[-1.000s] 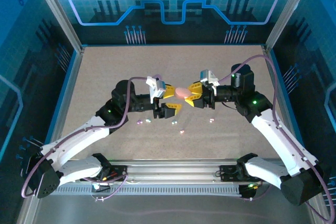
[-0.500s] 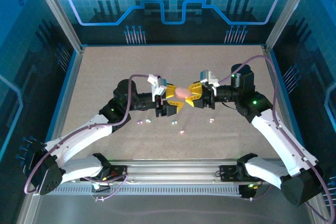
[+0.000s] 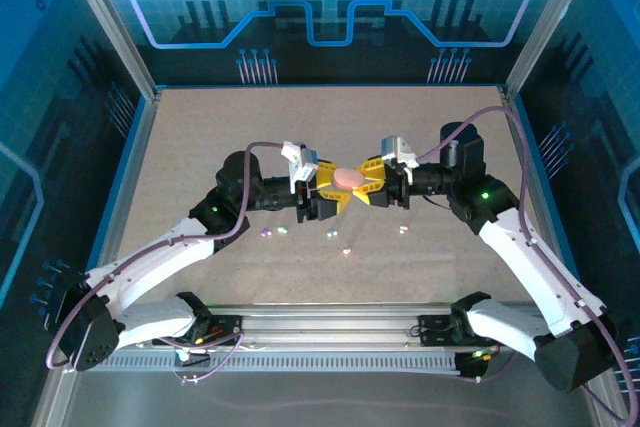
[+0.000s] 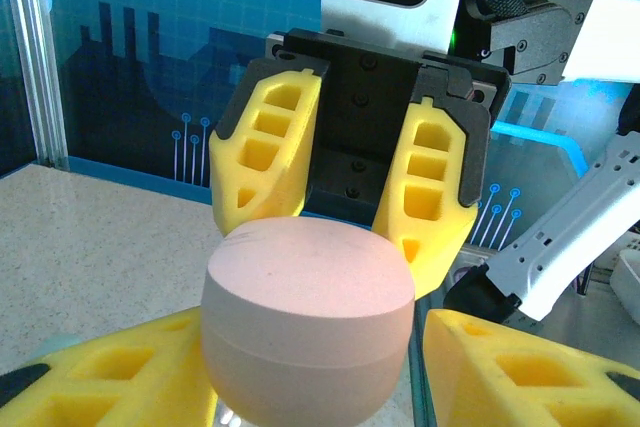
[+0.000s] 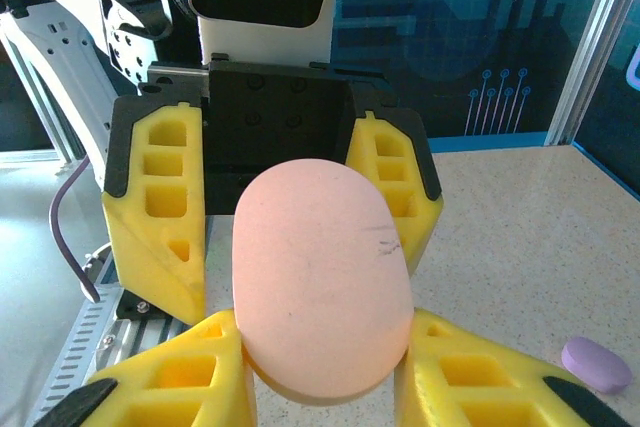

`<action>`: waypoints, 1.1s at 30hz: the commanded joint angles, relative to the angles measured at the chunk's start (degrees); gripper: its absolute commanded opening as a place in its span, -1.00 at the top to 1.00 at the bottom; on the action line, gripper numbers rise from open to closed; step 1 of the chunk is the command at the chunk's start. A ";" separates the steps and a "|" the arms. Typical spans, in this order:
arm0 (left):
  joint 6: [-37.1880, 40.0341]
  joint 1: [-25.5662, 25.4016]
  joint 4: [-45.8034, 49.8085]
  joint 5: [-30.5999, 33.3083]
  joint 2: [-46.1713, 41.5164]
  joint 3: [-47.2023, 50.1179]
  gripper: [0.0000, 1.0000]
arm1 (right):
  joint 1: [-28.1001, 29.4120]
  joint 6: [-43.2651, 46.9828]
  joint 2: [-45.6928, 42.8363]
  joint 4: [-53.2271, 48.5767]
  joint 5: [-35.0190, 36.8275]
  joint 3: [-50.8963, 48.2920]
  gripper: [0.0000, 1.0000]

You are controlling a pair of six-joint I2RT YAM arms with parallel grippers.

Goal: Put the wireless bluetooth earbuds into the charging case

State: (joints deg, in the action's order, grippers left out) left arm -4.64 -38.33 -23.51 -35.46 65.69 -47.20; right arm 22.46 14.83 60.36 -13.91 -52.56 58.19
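The charging case has the lid shut and is clamped in my right gripper. Next, my left gripper takes the case so that my right gripper can swing the lid open.
A pink pebble-shaped charging case hangs in mid-air over the middle of the table. My right gripper is shut on it from the right; in the right wrist view its yellow fingers press both sides of the case. My left gripper stands around the case's other end from the left. In the left wrist view one finger touches the case, while a gap remains at the other finger. The case's lid is closed. Tiny earbuds lie on the table below.
More small buds lie scattered on the speckled table in front of the grippers, at the left, the middle and the right. A purple pebble-shaped thing lies on the table by the left gripper. Metal frame posts and blue walls enclose the table.
My left gripper has moved right onto the case's free end and its jaws have narrowed around it. The right gripper has kept its hold in place.
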 commanded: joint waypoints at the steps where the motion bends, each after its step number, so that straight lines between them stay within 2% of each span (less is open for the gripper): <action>1: -1.38 -0.40 -3.26 -1.63 0.48 -1.75 -0.10 | 0.38 1.19 -0.35 0.37 -0.62 -0.17 0.32; 18: -1.08 -0.85 -1.67 -2.31 1.38 -2.90 0.07 | 1.19 2.95 0.36 -1.61 -0.18 0.34 0.32; 24: 1.62 -0.82 1.04 -2.95 1.15 -2.90 0.23 | 1.11 -0.74 0.64 -0.38 -0.55 1.37 0.29; 28: 3.90 -0.92 2.41 -2.86 0.33 -2.12 0.36 | 0.68 -3.86 1.21 -0.59 -2.53 2.52 0.20; 33: 5.98 -0.87 5.50 -2.86 -0.42 -2.35 0.39 | -0.53 -6.93 1.34 0.06 -2.97 3.39 0.15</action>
State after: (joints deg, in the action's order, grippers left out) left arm -2.61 -38.37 -20.95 -35.70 66.35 -48.10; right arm 22.52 11.90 61.43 -15.07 -54.15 58.65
